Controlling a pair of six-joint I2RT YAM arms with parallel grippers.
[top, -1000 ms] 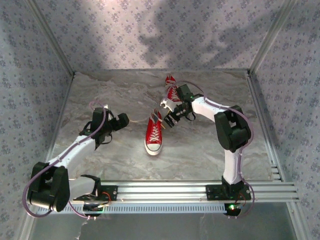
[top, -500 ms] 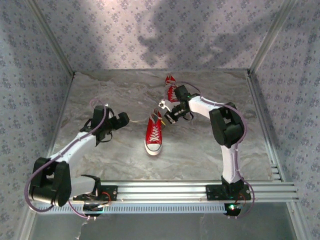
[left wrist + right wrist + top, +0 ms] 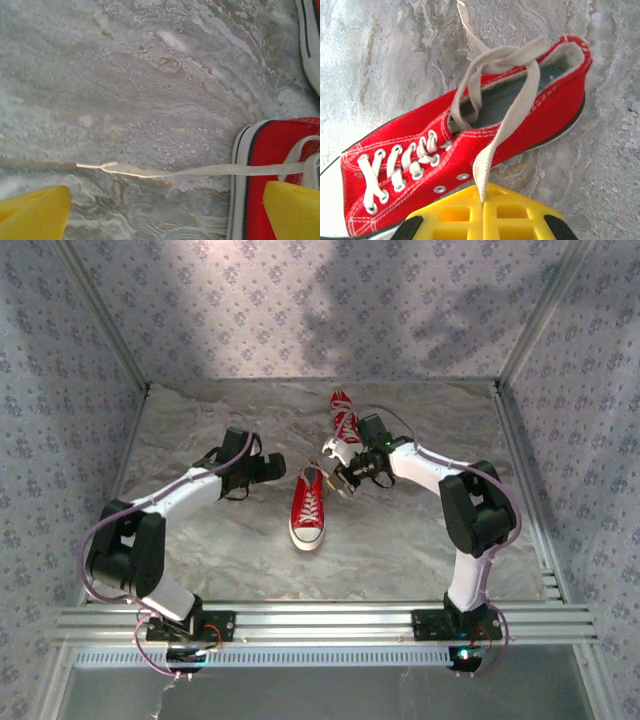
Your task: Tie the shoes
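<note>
Next, I take the other lace's loose end (image 3: 96,166) with my left gripper and pull against my right gripper, because the laces cross slackly (image 3: 504,61) over the near shoe's collar.
Two red shoes with white laces lie on the marble table: the near shoe (image 3: 308,508) in the middle, the far shoe (image 3: 345,418) behind it. My right gripper (image 3: 484,202) is shut on one white lace (image 3: 507,122) of the near shoe (image 3: 420,150), and that lace runs up from the collar to the yellow pads. In the top view the right gripper (image 3: 345,480) hovers just right of the shoe's heel. My left gripper (image 3: 162,215) is open, its yellow fingertips (image 3: 32,212) wide apart. The other lace (image 3: 150,172) lies flat on the table, leading to the shoe's heel (image 3: 280,165).
The far shoe's white sole (image 3: 311,40) shows at the upper right of the left wrist view. Patterned walls and metal rails (image 3: 520,440) enclose the table. Bare marble (image 3: 200,540) stretches to the left of and in front of the near shoe.
My left arm has swung right, up to the near shoe's heel. My right gripper has shut on the lace and shifted slightly right.
</note>
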